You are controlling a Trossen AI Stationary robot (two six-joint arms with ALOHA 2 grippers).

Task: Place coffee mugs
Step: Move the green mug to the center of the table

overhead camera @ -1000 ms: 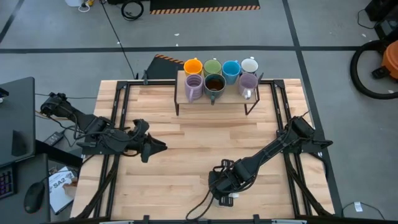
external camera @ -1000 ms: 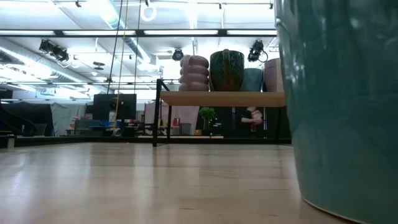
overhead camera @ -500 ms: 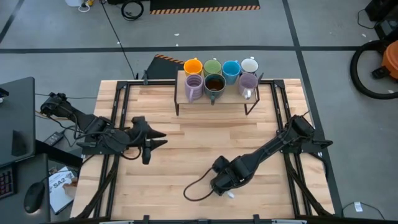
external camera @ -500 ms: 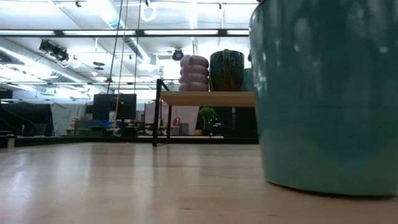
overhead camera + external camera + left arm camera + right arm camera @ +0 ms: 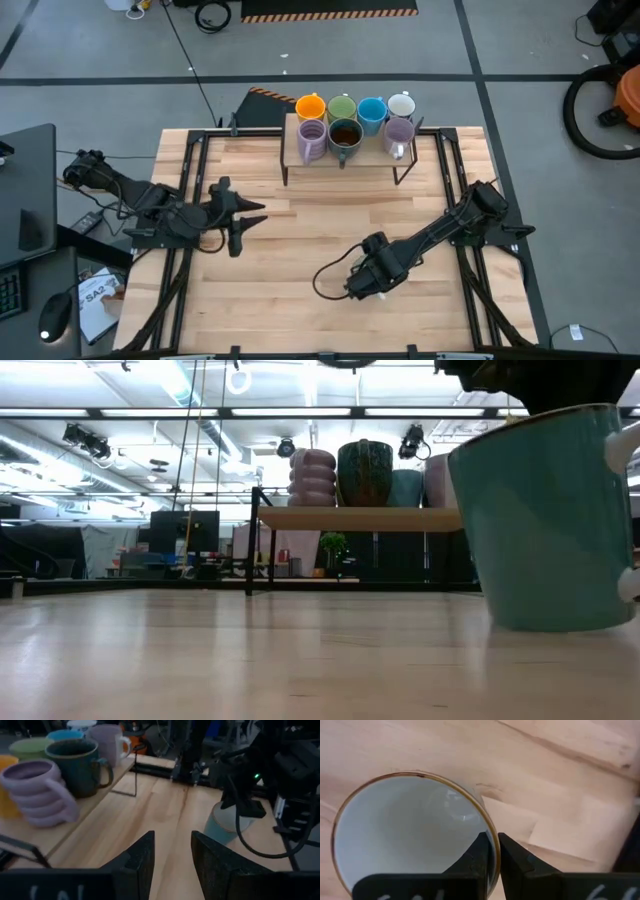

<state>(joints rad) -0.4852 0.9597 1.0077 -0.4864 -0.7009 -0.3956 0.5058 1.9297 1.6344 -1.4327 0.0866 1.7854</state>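
Observation:
My right gripper holds the teal mug's rim point(image 5: 481, 810), and the wood before the shelf point(image 5: 346, 232) is free. I should keep moving the mug there until it stands flat.
A pale teal mug point(image 5: 545, 525) with a white inside point(image 5: 405, 835) and white handle point(image 5: 625, 450) is held tilted near the table's near-right middle, under my right gripper point(image 5: 493, 851), which is shut on it. In the high view my right gripper point(image 5: 368, 283) hides it. Seven mugs stand on a raised wooden shelf point(image 5: 365, 155) at the far edge: orange point(image 5: 311, 106), green point(image 5: 342, 107), blue point(image 5: 372, 110), white point(image 5: 401, 104), two lilac point(image 5: 312, 136) point(image 5: 399, 132), one dark point(image 5: 345, 134). My left gripper point(image 5: 245, 213) is open over the table's left part, touching nothing. My right gripper pinches the teal mug's rim wall point(image 5: 491, 840), one finger point(image 5: 480, 856) inside the mug and the other point(image 5: 514, 861) outside. It comes from above, pointing down. The mug is tilted, its rim leaning to the left in the low view.
A black cable point(image 5: 330, 282) loops on the table beside my right gripper. The shelf stands on thin metal legs point(image 5: 252, 545). Bare wood point(image 5: 320, 220) lies between the two arms and in front of the shelf.
My right gripper has carried the teal mug from close to the near edge toward the far edge and a little to the right, tilting it. My left gripper has drifted slightly toward the far edge.

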